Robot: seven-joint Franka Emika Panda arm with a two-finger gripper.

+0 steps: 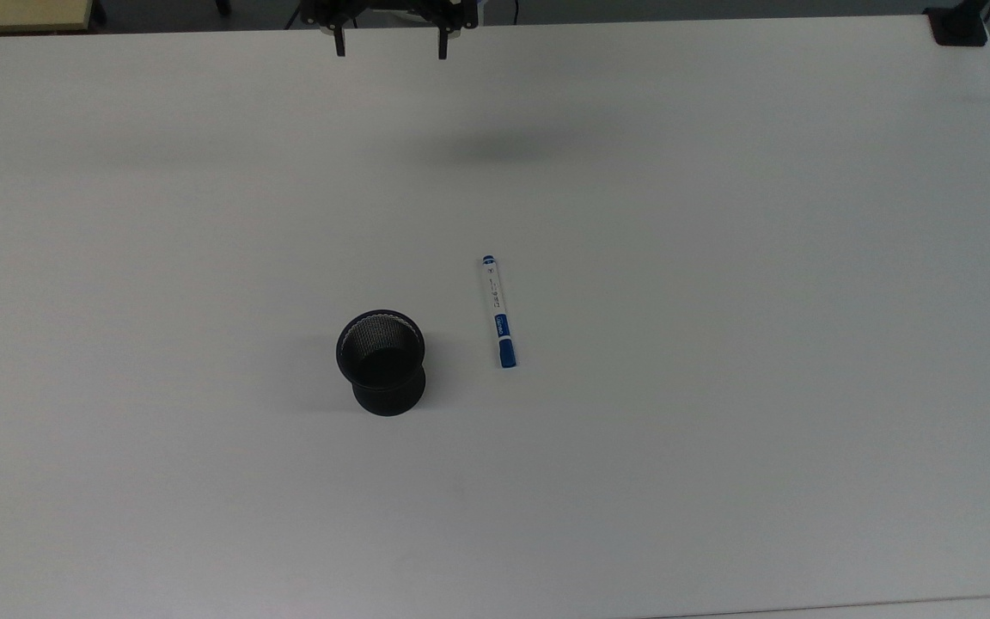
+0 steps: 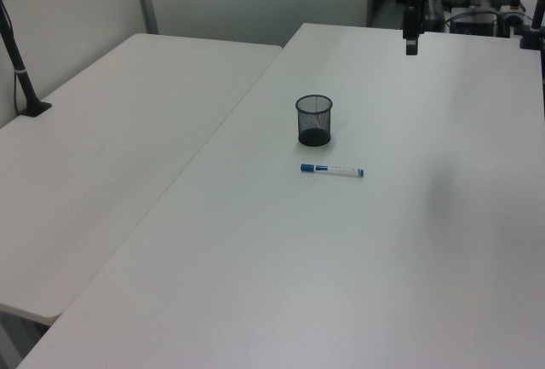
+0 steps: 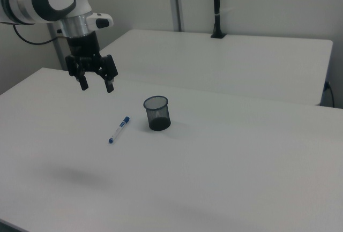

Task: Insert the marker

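The black mesh cup [image 2: 314, 120] is wide and shorter than the marker [image 2: 332, 170]. When I insert the marker, it will lean with its blue cap above the cup's rim.
The marker [image 1: 498, 311] lies flat on the white table [image 1: 718, 344], a white barrel with a blue cap at its near end in the top view; it also lies right of the cup there and slightly behind it. The black mesh cup [image 1: 381, 361] stands upright just to the top view's left of it, also cup [image 2: 313, 119] and cup [image 3: 156, 112]. My gripper [image 1: 390, 50] hangs open high above the far table edge, well away from both; it is gripper [image 3: 96, 86] and gripper [image 2: 411, 45] too, with nothing between its fingers.
A second white table [image 3: 225, 60] adjoins along one side. A black post clamp [image 1: 959, 26] sits at the top view's far right corner, and another black post [image 2: 19, 71] stands on the neighbouring table.
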